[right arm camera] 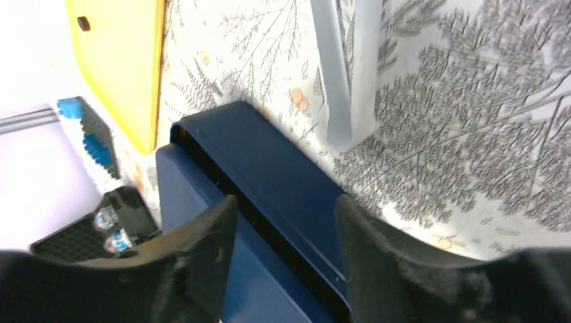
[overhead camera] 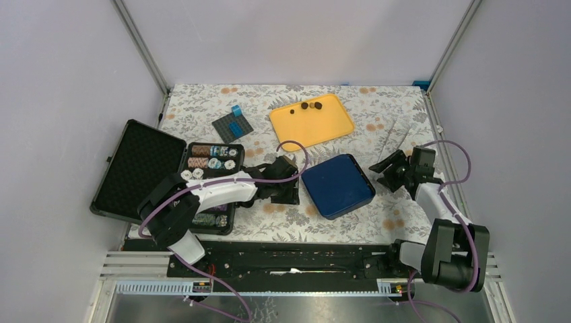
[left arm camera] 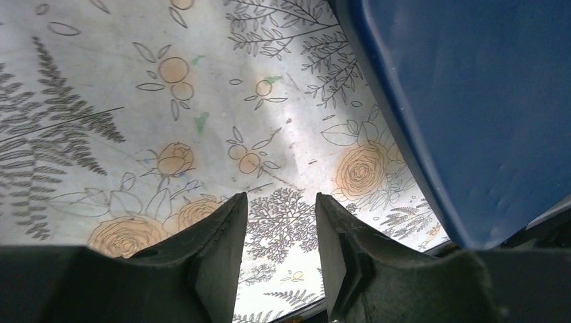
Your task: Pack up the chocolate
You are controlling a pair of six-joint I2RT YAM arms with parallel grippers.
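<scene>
The dark blue box (overhead camera: 337, 186) is crooked between my grippers, so my right gripper should push the box's seam side (overhead camera: 363, 176) to turn the box straight before I pack the chocolate.
Four small brown chocolate pieces (overhead camera: 310, 105) lie at the far end of a yellow tray (overhead camera: 323, 126); one of them (right arm camera: 83, 23) shows in the right wrist view. A dark blue box (overhead camera: 337, 185), its lid ajar along the right side, sits mid-table between the grippers. My left gripper (overhead camera: 296, 187) is open and empty, low over the cloth at the box's left edge (left arm camera: 281, 202), with the box (left arm camera: 471, 101) to its right. My right gripper (overhead camera: 382, 173) is open at the box's right side. Its jaws stand either side of the box's lid seam (right arm camera: 286, 205) without gripping.
An open black case (overhead camera: 138, 171) with striped poker chips (overhead camera: 212, 156) lies at the left. A grey baseplate with blue bricks (overhead camera: 232, 126) sits beside the tray. A pale pair of tongs lies on the floral cloth right of the box.
</scene>
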